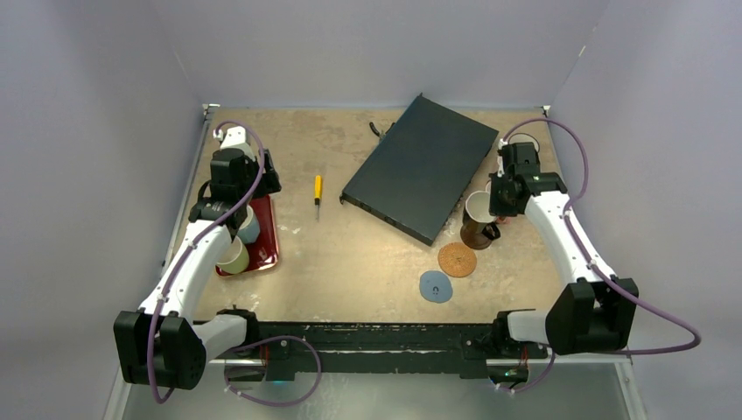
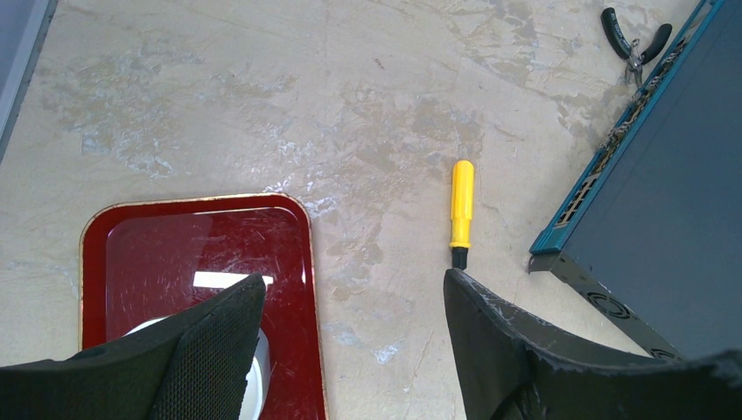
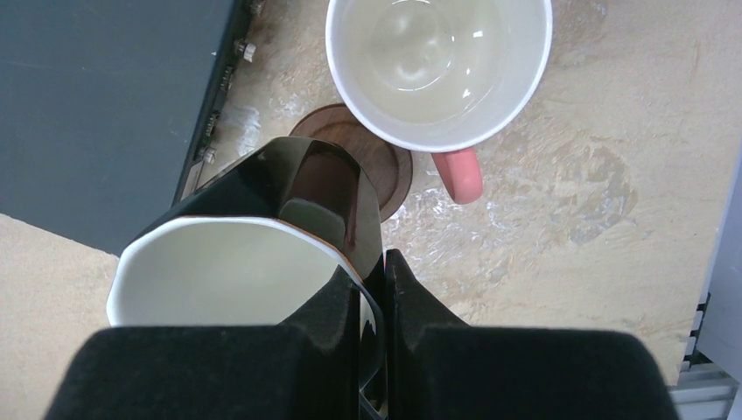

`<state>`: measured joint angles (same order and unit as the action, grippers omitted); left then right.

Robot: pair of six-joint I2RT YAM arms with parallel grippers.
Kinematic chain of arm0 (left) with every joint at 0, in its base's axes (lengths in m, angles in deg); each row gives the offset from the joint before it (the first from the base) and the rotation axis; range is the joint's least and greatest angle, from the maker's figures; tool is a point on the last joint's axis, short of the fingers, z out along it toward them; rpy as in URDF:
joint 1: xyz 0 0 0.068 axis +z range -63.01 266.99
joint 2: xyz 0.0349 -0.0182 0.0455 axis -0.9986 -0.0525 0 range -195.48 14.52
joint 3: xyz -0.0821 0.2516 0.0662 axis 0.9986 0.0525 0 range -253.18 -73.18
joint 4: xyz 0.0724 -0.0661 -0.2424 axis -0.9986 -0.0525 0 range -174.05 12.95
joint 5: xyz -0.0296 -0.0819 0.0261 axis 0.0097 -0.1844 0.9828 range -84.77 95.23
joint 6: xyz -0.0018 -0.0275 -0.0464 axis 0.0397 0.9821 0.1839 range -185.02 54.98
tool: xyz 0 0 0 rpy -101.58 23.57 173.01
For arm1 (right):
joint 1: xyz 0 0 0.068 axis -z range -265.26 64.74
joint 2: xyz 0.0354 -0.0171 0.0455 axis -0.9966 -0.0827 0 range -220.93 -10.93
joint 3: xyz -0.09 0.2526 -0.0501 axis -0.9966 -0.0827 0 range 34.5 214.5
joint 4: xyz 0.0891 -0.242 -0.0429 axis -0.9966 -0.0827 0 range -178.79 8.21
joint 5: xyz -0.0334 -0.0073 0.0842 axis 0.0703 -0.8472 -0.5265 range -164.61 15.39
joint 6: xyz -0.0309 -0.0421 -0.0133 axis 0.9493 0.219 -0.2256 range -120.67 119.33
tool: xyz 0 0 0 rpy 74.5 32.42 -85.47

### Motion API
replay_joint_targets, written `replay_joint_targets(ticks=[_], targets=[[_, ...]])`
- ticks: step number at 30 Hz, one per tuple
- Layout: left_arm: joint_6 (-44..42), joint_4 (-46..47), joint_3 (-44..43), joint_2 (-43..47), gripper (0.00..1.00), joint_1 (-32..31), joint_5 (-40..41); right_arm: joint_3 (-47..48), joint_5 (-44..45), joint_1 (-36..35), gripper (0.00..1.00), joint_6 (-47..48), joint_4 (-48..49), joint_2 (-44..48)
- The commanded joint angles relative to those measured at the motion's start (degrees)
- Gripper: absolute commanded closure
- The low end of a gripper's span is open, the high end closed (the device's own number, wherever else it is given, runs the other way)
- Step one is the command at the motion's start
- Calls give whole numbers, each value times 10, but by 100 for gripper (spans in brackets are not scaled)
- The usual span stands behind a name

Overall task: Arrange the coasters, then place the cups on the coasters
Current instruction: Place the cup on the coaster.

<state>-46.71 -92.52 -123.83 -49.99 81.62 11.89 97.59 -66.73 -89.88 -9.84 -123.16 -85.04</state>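
Observation:
The dark brown cup (image 1: 474, 220) is hanging upright above the dark brown coaster (image 1: 476, 241), so my right gripper should keep moving the cup down until its base rests on the coaster, and then let go.
My right gripper (image 3: 374, 271) is shut on the rim wall of the dark brown cup (image 3: 236, 262), one finger inside its cream bowl and one outside. Just beyond it stands the pink cup (image 3: 437, 70), handle toward me. A dark brown coaster (image 3: 385, 171) shows between the two cups, partly covered by both. From above, the brown cup (image 1: 479, 220) is held in the air over the dark brown coaster, by the cork coaster (image 1: 457, 259) and the blue-grey coaster (image 1: 436, 286). My left gripper (image 2: 350, 284) hangs open over the edge of the red tray (image 2: 157, 254), where the light blue cup (image 1: 250, 226) and green cup (image 1: 234, 256) sit.
A large dark flat box (image 1: 420, 166) lies at an angle at the back centre, close to the right gripper. A yellow-handled screwdriver (image 1: 318, 191) lies between the tray and the box. Black pliers (image 2: 634, 39) rest by the box's far corner.

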Motion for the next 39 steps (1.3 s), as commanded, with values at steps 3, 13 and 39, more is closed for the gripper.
replay_joint_targets(ticks=[3,13,39], targets=[[-12,13,5,-1,29,1,-2,28,-19,4,100,-12,6,-20],[-10,14,4,-2,29,2,-9,36,5,12,100,-30,-9,-37],[-9,14,3,-10,29,1,-10,20,19,35,100,-45,2,-69]])
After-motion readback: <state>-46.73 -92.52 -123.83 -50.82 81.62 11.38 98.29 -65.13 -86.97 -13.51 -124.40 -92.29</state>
